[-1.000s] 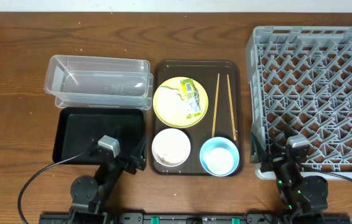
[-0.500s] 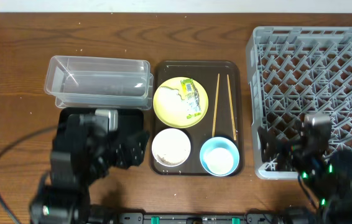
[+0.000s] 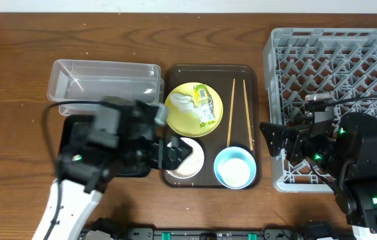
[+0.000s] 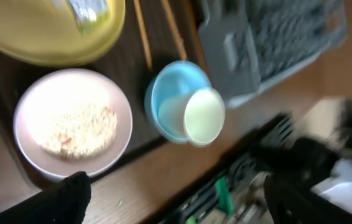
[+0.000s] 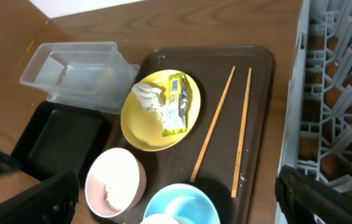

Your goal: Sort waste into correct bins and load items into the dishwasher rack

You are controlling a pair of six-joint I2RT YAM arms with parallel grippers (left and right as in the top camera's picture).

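The pale cup is standing in the blue bowl (image 3: 243, 153), so next my left gripper takes the cup (image 3: 234, 173) out and passes it to my right gripper next to the rack.
On the brown serving tray (image 3: 175, 72) lie a pale yellow plate (image 3: 190, 115) with a yellow-green wrapper (image 3: 206, 105) and white scraps (image 3: 181, 101), two wooden chopsticks (image 3: 240, 113), a white bowl (image 3: 190, 161) holding rice grains (image 4: 76, 124), and a light blue bowl (image 3: 234, 167). The clear tub (image 3: 105, 83) and black tray (image 3: 75, 133) lie to the left. The grey rack (image 3: 338, 80) stands at the right. My left gripper (image 3: 173, 152) is open and empty beside the white bowl. My right gripper (image 3: 278, 140) is open and empty at the rack's front left corner.
The blue bowl holds a small pale round cup (image 4: 204, 115). In the right wrist view the plate (image 5: 148, 127), chopsticks (image 5: 216, 127), tub (image 5: 76, 71) and black tray (image 5: 58, 140) lie ahead. The table's front edge runs under both arms.
Both arms have risen from the front edge. The left gripper has moved right to the white bowl. The right arm has risen beside the rack's front left corner.
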